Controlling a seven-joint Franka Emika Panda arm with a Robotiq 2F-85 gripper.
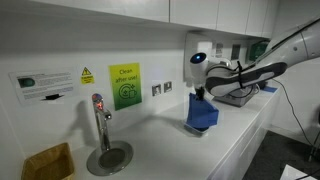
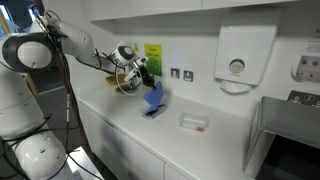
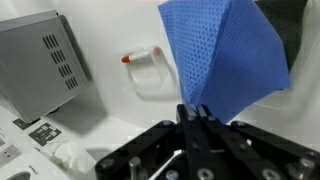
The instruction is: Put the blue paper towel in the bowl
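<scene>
The blue paper towel [image 3: 232, 62] is hanging at a slant across one side of the bowl. The robot's gripper should swing back and line it up straight over the bowl's middle [image 3: 290, 28] before opening.
My gripper [image 3: 193, 110] is shut on the top of the blue paper towel [image 3: 225, 55], which hangs down from the fingers across one side of the bowl on the white counter. Both exterior views show the gripper [image 1: 200, 93] [image 2: 143, 72] holding the towel [image 1: 202, 112] [image 2: 153, 98], whose lower end is close to or touching the bowl. The tap's round metal basin is set in the counter, well away from the gripper. In the wrist view a dark curved shape at the right edge [image 3: 297, 35] is a dark cloth in the bowl, a clear plastic tub, mostly hidden by the towel.
A clear plastic container with a red-capped marker pen in it [image 3: 145, 68] [image 2: 193, 122] lies on the counter. A metal appliance [image 3: 40, 60] stands beyond it. A tap [image 1: 100, 115] and a brown basket [image 1: 48, 160] stand further along. A paper dispenser [image 2: 238, 55] hangs on the wall.
</scene>
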